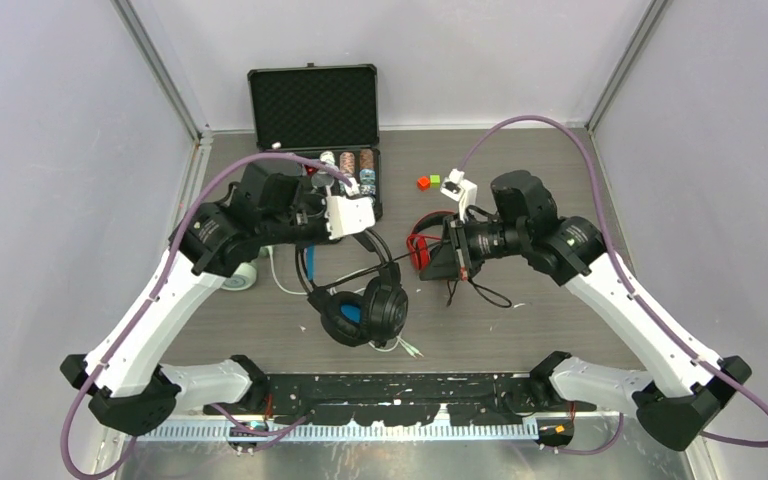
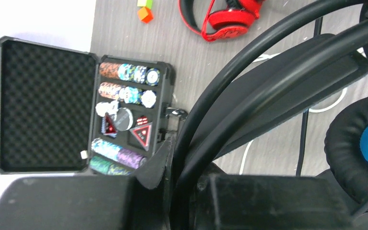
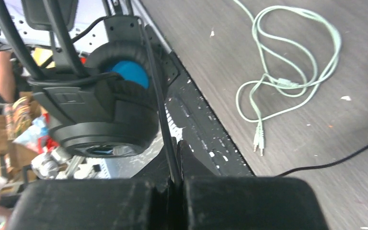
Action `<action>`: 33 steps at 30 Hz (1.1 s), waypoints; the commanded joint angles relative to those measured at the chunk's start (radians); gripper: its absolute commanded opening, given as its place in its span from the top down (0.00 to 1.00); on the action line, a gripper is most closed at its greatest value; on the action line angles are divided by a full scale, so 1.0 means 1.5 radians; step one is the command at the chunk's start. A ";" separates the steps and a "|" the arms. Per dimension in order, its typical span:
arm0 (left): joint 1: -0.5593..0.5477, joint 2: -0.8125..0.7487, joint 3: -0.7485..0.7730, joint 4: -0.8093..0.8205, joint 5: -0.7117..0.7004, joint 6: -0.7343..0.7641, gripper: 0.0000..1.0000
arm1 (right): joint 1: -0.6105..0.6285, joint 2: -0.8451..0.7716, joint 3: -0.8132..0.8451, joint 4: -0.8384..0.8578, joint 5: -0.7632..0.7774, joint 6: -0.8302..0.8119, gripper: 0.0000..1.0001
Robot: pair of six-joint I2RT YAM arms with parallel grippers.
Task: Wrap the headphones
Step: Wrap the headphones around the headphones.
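My right gripper is holding the thin black cable stretched straight from the black headphones to its fingers, so it should keep moving toward the raised headband and let go there.
The black headphones with blue inner pads hang above the table. My left gripper is shut on their headband, which fills the left wrist view and runs between the fingers. My right gripper is shut on their thin black cable, which is pinched between the fingertips. The red headphones lie on the table just behind my right gripper and also show in the left wrist view. A pale mint earcup peeks out under my left arm. Its mint-green cable lies loose on the table.
An open black case with poker chips stands at the back, left of centre. Small red and green cubes lie behind the red headphones. A black rail runs along the near edge.
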 commanded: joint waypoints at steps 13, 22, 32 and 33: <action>-0.047 -0.006 -0.064 0.046 -0.322 0.072 1.00 | -0.018 0.041 0.013 0.204 -0.153 0.202 1.00; -0.054 0.035 -0.031 0.030 -0.425 -0.034 1.00 | -0.016 0.069 -0.055 0.489 -0.176 0.422 0.89; -0.056 0.047 -0.005 0.013 -0.495 -0.161 1.00 | 0.019 0.126 -0.029 0.525 -0.144 0.454 0.85; -0.056 0.052 0.003 0.006 -0.497 -0.178 1.00 | 0.024 0.132 -0.028 0.540 -0.143 0.461 0.84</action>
